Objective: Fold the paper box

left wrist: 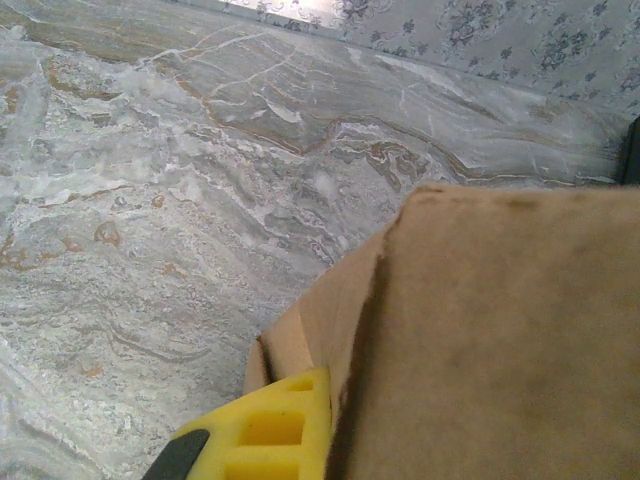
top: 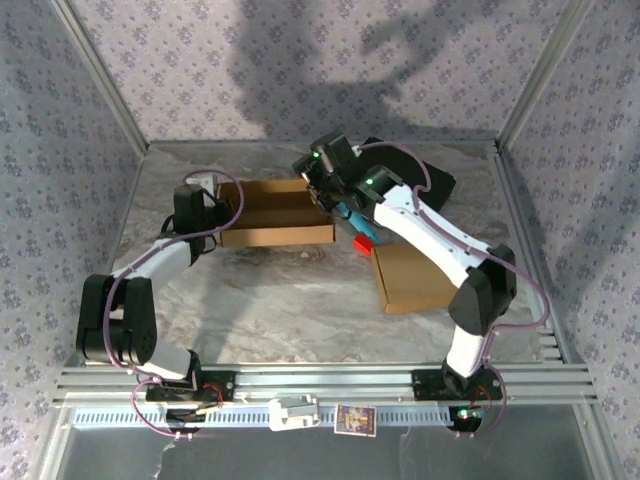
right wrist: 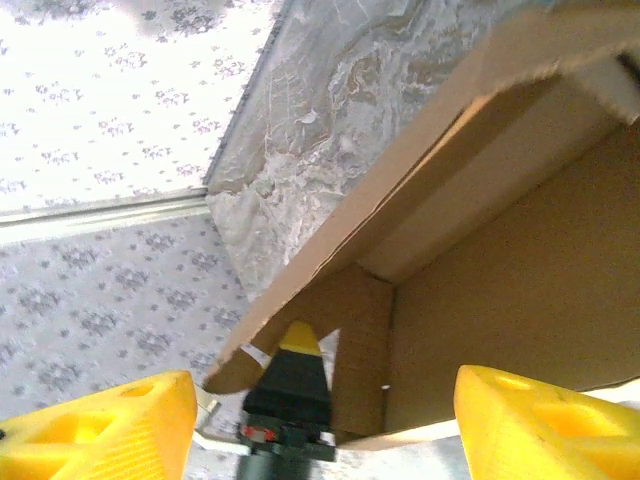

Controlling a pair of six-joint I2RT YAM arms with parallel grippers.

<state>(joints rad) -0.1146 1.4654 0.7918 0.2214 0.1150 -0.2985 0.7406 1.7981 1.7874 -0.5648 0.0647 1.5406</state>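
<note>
The standing panel (right wrist: 395, 185) has a rounded ear (right wrist: 235, 372) at its end, so the panel will swing over and cover the paper box when the robot folds it.
An open brown paper box (top: 275, 213) lies at the back of the table, its walls standing. My left gripper (top: 208, 212) is at its left end, shut on the end flap (left wrist: 350, 300). One yellow finger (left wrist: 275, 430) presses the flap's outer face; the other is hidden behind the cardboard. My right gripper (top: 326, 196) hovers at the box's right end, open. Its two yellow fingers (right wrist: 110, 430) stand wide apart, with nothing between them. That camera looks along the inside of the box (right wrist: 500, 290) to the far end, where the left gripper (right wrist: 298, 350) shows.
A second flat brown cardboard piece (top: 415, 278) lies on the right, under the right arm. A small red object (top: 362, 243) sits beside it, and a black object (top: 432, 182) at the back right. Patterned walls close in the marble table (top: 290, 300).
</note>
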